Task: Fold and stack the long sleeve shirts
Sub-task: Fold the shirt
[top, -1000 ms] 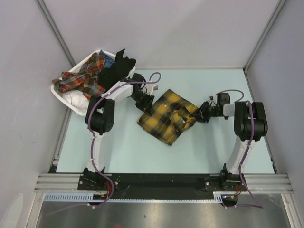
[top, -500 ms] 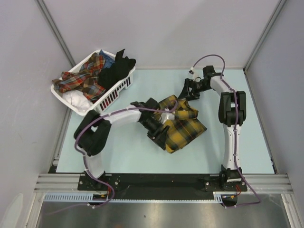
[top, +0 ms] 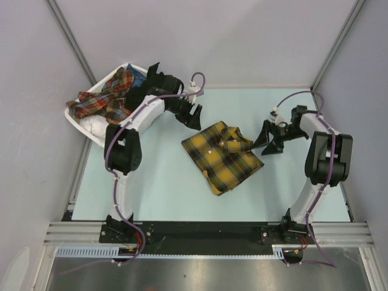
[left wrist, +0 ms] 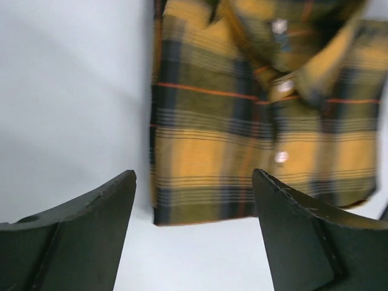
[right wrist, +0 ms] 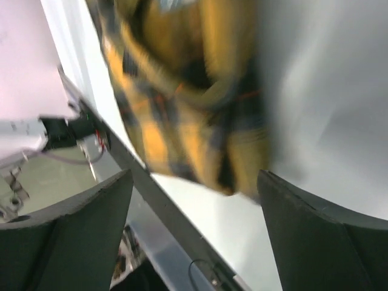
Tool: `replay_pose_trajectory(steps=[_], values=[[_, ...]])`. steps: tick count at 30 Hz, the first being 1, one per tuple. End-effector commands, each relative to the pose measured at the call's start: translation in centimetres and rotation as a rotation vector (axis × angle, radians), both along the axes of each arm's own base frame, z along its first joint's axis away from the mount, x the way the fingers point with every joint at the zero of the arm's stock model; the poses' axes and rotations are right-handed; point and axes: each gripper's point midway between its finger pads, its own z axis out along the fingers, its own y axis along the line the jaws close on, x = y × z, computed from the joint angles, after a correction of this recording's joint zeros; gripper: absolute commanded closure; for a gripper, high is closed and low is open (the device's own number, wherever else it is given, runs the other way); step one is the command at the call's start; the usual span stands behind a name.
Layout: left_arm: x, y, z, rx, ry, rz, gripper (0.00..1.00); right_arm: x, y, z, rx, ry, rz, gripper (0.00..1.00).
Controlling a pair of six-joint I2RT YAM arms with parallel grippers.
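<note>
The shirt lies crooked (top: 221,160) and its collar points toward the robot's right gripper, so the robot should turn the shirt square and grab the collar (top: 227,130) with both grippers before it folds.
A mustard-yellow and black plaid long sleeve shirt (top: 221,155) lies folded in a compact rectangle on the pale table, collar toward the far right. My left gripper (top: 194,117) hovers just off its far-left corner, open and empty; in the left wrist view the shirt (left wrist: 242,121) lies beyond the spread fingers (left wrist: 79,242), not touching them. My right gripper (top: 267,140) sits just right of the collar, open and empty. The right wrist view shows the shirt (right wrist: 182,91) blurred ahead of the gripper (right wrist: 194,236). A red plaid shirt (top: 103,103) lies in the basket.
A white slatted basket (top: 91,132) stands at the far left corner, holding the red plaid shirt, black cloth (top: 148,85) and white cloth. The grey enclosure walls close in the table on three sides. The arm mounting rail (top: 206,231) runs along the near edge.
Both grippers let go of the yellow shirt and opened wider. The left arm swung back toward the basket; the right gripper rose at the shirt's right side. The shirt now lies flatter.
</note>
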Motion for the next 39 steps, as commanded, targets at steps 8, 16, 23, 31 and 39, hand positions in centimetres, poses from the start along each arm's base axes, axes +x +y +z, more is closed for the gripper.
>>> replay_pose_trajectory(steps=[8,16,23,31,39], values=[[-7.3,2.4,-8.6,0.131,0.265,-0.128,0.61,-1.4,1.1,-6.6,-0.185,0.011,0.046,0.57],[-20.0,3.4,-9.8,0.130,0.436,-0.214,0.78,6.5,1.2,-8.0,-0.199,-0.094,0.137,0.90],[-14.0,6.9,-4.7,0.050,0.265,0.006,0.37,4.9,-0.3,-2.7,-0.164,-0.112,0.203,0.53],[0.1,2.3,2.3,0.125,-0.095,0.166,0.32,10.9,3.3,4.4,-0.248,-0.440,0.191,0.46],[-1.7,-4.7,-0.3,-0.095,0.216,0.117,0.42,14.1,11.2,5.0,-0.311,-0.758,0.379,0.39]])
